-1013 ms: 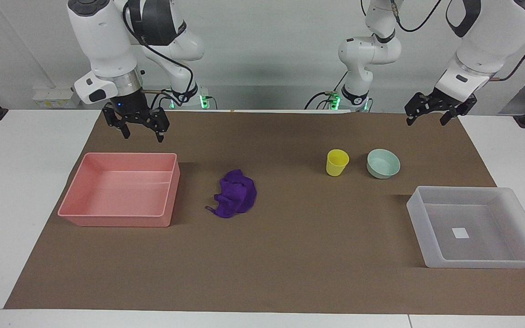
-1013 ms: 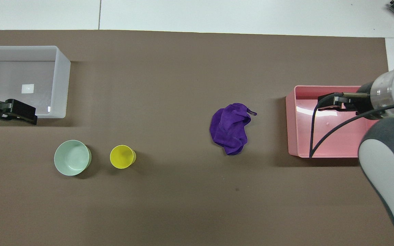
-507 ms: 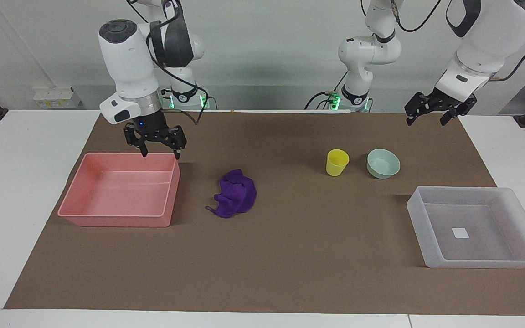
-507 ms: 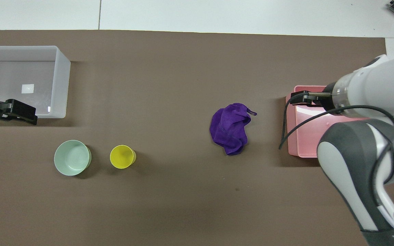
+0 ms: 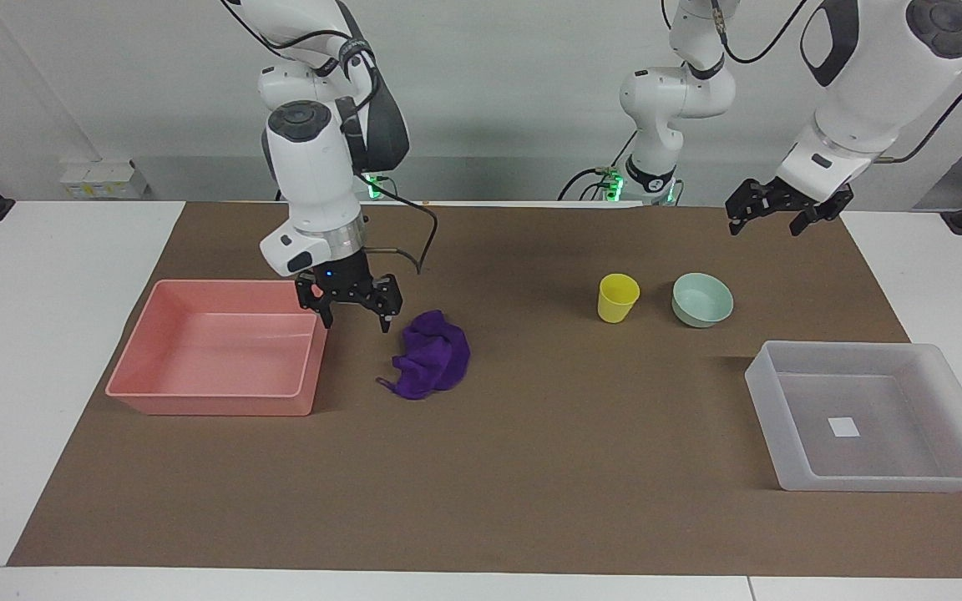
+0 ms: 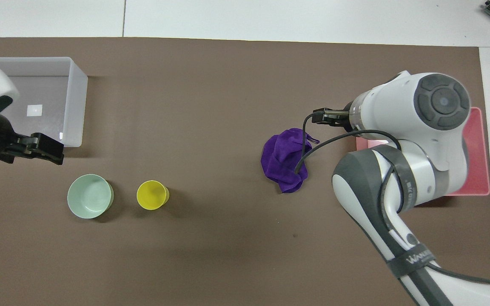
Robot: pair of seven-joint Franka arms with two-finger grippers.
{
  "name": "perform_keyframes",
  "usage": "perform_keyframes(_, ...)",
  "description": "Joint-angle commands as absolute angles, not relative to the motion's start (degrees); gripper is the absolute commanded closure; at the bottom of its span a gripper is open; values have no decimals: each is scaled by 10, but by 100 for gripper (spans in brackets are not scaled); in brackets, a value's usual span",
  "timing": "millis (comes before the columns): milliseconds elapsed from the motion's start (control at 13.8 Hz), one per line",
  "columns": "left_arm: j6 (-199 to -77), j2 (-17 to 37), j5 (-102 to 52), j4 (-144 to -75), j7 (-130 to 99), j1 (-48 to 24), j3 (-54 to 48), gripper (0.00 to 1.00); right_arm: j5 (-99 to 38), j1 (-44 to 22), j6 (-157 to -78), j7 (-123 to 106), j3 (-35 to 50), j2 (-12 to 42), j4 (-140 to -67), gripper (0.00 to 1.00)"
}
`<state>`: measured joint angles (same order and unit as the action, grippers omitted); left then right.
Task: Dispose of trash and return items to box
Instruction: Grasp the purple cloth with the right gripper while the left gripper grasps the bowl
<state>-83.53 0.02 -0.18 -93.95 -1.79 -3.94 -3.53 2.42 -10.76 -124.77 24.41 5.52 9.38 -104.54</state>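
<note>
The purple cloth (image 6: 284, 167) is bunched up in deep, crumpled folds (image 6: 283, 150), so it will hang in a short, limp heap when the robot's gripper lifts it.
The purple cloth (image 5: 435, 355) lies crumpled on the brown mat beside the pink tray; it also shows in the overhead view (image 6: 285, 157). My right gripper (image 5: 356, 321) is open and empty, raised well above the mat between the pink tray and the cloth, not touching it; in the overhead view only its tip (image 6: 323, 115) shows past the arm. The yellow cup (image 5: 617, 298) (image 6: 152, 195) and the mint bowl (image 5: 702, 300) (image 6: 89, 196) stand side by side. The translucent box (image 5: 848, 351) (image 6: 79, 102) is empty. My left gripper (image 5: 763, 227) (image 6: 47, 148) is open, raised near the mat's edge beside the bowl.
An empty pink tray (image 5: 214, 401) (image 6: 479, 161) sits at the right arm's end of the mat, partly covered by the right arm in the overhead view. A cable loops from the right wrist over the cloth. White table borders the brown mat.
My right gripper has moved down and from the pink tray's robot-side edge toward the purple cloth. My left gripper has shifted slightly toward the bowl. Nothing on the mat has moved.
</note>
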Motion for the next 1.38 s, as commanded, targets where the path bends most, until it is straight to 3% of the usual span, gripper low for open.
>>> perform_keyframes(0, -845, -33, 0, -1021, -18, -50, -31, 0, 49, -130, -1276, 272, 56, 130, -1031, 0)
perform_keyframes(289, -964, -87, 0, -1170, -5, -27, -25, 0, 60, -147, -1305, 279, 56, 166, -1043, 0)
perform_keyframes(651, -1088, -72, -1, -1248, 73, 46, -25, 0, 117, -198, -1353, 336, 55, 217, -1056, 0)
perform_keyframes(941, -1246, -69, -1, -1375, 73, 55, -25, 0, 171, -197, -1402, 353, 55, 220, -1107, 0)
perform_keyframes(1013, -1272, -69, -1, -1397, 72, 56, -25, 1, 172, -197, -1400, 354, 55, 216, -1111, 22)
perform_keyframes(1086, -1282, -61, -11, -1402, 69, 55, -25, 23, 173, -194, -1399, 353, 55, 215, -1116, 82)
perform_keyframes(1158, -1280, -48, -38, -1401, 69, 55, -25, 57, 173, -194, -1402, 356, 55, 214, -1125, 100)
perform_keyframes(1230, -1279, -42, -41, -1400, 71, 56, -25, 86, 173, -194, -1402, 360, 55, 210, -1127, 100)
perform_keyframes(1303, -1278, -37, -47, -1397, 69, 56, -25, 100, 173, -194, -1400, 370, 55, 207, -1126, 100)
